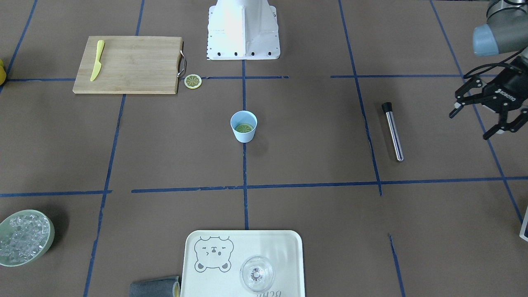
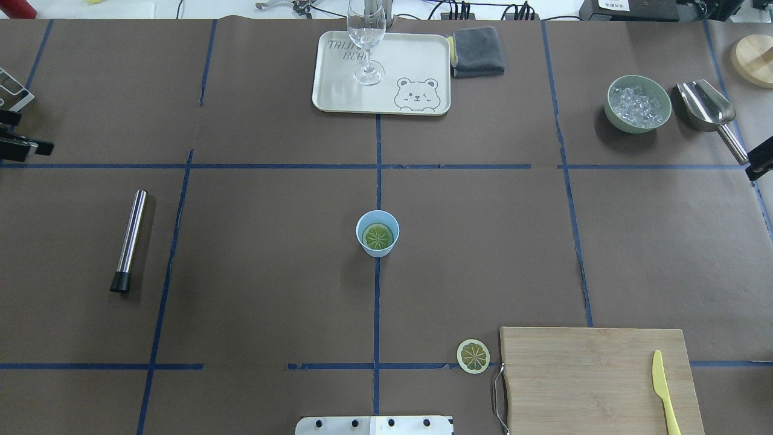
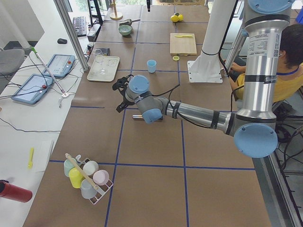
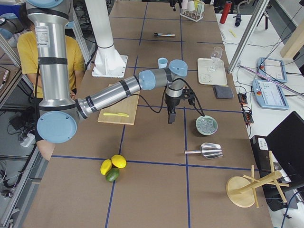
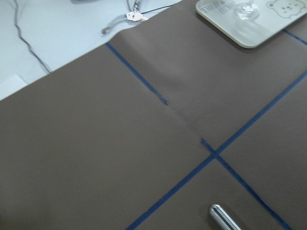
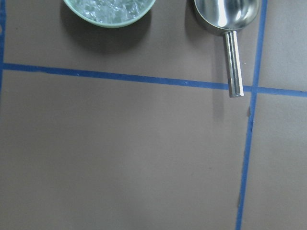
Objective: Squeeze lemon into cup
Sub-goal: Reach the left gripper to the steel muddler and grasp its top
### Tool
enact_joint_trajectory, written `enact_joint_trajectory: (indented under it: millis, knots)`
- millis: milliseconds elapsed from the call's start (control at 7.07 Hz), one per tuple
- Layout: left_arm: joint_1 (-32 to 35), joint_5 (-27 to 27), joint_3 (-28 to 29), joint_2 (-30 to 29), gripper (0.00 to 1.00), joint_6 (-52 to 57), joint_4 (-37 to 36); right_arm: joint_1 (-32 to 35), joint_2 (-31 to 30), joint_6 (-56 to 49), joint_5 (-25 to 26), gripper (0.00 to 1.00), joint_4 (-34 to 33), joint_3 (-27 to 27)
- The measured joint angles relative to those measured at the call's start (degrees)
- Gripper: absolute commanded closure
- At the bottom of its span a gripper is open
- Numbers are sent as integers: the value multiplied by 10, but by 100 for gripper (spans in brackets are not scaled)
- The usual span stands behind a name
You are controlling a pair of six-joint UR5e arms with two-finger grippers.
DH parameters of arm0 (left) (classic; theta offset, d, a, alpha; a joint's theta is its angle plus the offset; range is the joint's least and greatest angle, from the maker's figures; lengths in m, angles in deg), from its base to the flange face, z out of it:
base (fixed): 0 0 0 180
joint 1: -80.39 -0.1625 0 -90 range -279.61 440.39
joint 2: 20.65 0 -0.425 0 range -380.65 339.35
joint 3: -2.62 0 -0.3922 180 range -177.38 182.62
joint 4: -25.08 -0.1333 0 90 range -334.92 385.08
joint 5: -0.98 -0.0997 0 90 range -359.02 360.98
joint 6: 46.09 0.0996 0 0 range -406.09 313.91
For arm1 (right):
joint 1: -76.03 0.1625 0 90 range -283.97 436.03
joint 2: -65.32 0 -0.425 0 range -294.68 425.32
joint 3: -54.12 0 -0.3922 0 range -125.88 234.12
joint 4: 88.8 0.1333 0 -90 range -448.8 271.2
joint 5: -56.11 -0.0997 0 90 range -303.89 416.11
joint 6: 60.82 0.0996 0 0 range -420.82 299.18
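Observation:
I see the black cap (image 1: 387,107) meet the rod's steel body at a gapless seam (image 1: 388,111), so the cap will stay on when I push it into the light-blue cup.
The light-blue cup (image 1: 243,133) stands upright at the table's middle, also in the overhead view (image 2: 364,226). One lemon slice (image 2: 378,236) lies flat inside it, cut face up (image 1: 244,128). A lemon slice (image 1: 193,81) lies on the table beside the cutting board's handle (image 2: 473,356). My left gripper (image 1: 471,123) is open and empty, far off at the table's side near the steel rod. Of my right gripper (image 4: 171,116) only a black sliver (image 2: 760,160) shows at the overhead view's edge; it hangs near the ice bowl, and I cannot tell whether it is open or shut.
A wooden cutting board (image 2: 580,374) carries a yellow knife (image 2: 663,389). A steel rod with a black cap (image 2: 128,240) lies on my left side. A tray (image 2: 338,90) with a clear glass (image 2: 366,36), a grey cloth (image 2: 478,51), an ice bowl (image 2: 638,104) and a metal scoop (image 2: 706,109) line the far edge.

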Motion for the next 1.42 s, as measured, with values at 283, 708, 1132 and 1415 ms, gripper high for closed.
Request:
enact_joint_trajectory:
  millis: [283, 708, 1132, 1415]
  knots:
    - [-94, -117, 6, -4, 22, -147, -6, 56, -43, -85, -33, 0, 0, -2]
    - [-193, -240, 47, -49, 29, -318, -58, 97, -68, -140, -54, 0, 0, -4]
    - [-214, -278, 71, -50, 30, -339, -63, 100, -69, -143, -54, 0, 0, -5]
    - [-221, -292, 82, -50, 37, -339, -63, 100, -69, -144, -52, 0, 0, -6]
